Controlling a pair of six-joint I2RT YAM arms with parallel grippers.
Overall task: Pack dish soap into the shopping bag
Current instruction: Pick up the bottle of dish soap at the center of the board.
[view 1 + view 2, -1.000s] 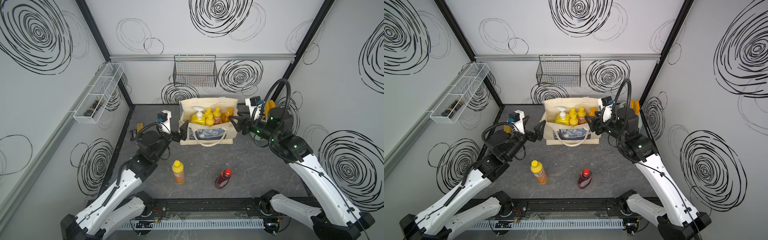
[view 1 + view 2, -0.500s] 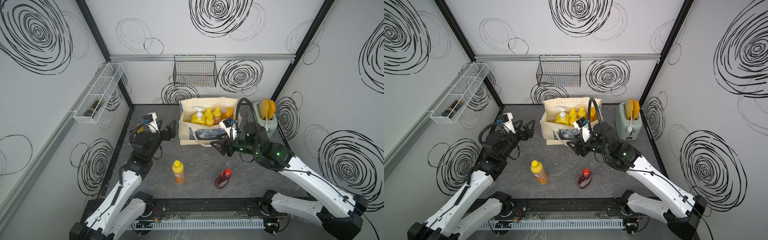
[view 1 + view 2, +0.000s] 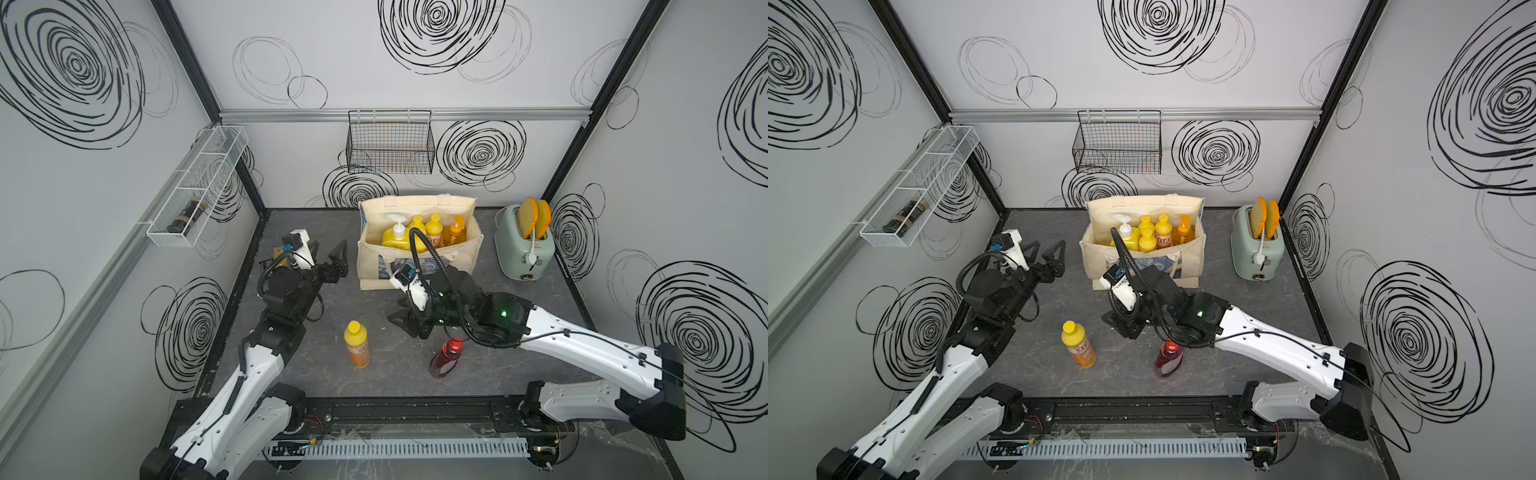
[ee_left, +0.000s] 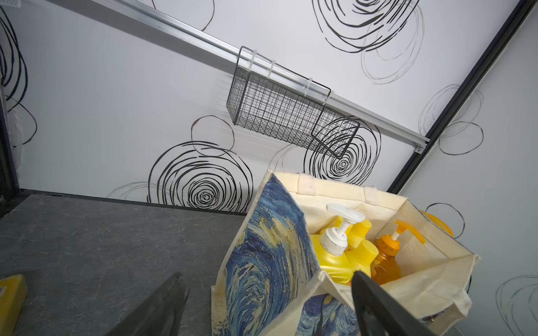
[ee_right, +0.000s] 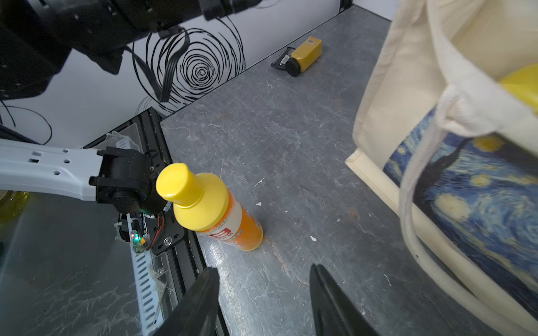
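I carry on with my right gripper and close it around that bottle's yellow cap (image 3: 353, 327), as the front orange bottle (image 3: 359, 352) is upright and the way from my open fingers is clear.
The cream shopping bag (image 3: 376, 272) (image 3: 1142, 205) stands open at the back of the table, holding a yellow pump bottle (image 3: 395, 237) (image 4: 332, 261), yellow-capped orange bottles (image 3: 434, 229) and an amber pump bottle (image 3: 456, 232) (image 4: 384, 261). Another orange dish soap bottle (image 3: 357, 344) (image 3: 1078, 344) (image 5: 215, 209) stands on the table in front. A dark-red bottle (image 3: 445, 358) (image 3: 1169, 358) stands beside it, close under my right arm. My right gripper (image 3: 406, 325) (image 3: 1123, 326) (image 5: 263, 267) is open and empty, low between the two, pointing at the orange one. My left gripper (image 3: 328, 250) (image 3: 1044, 250) (image 4: 267, 275) is open beside the bag's left corner.
A green toaster (image 3: 525, 251) with bread slices stands at the back right. A black wire basket (image 3: 390, 143) hangs on the back wall and a white wire shelf (image 3: 199, 187) on the left wall. A yellow bottle with a black cap (image 5: 305, 53) lies by the left wall.
My right arm swung from the bag's right side down to the table in front of it, its jaws narrowing a little. My left gripper drew back from the bag's left side.
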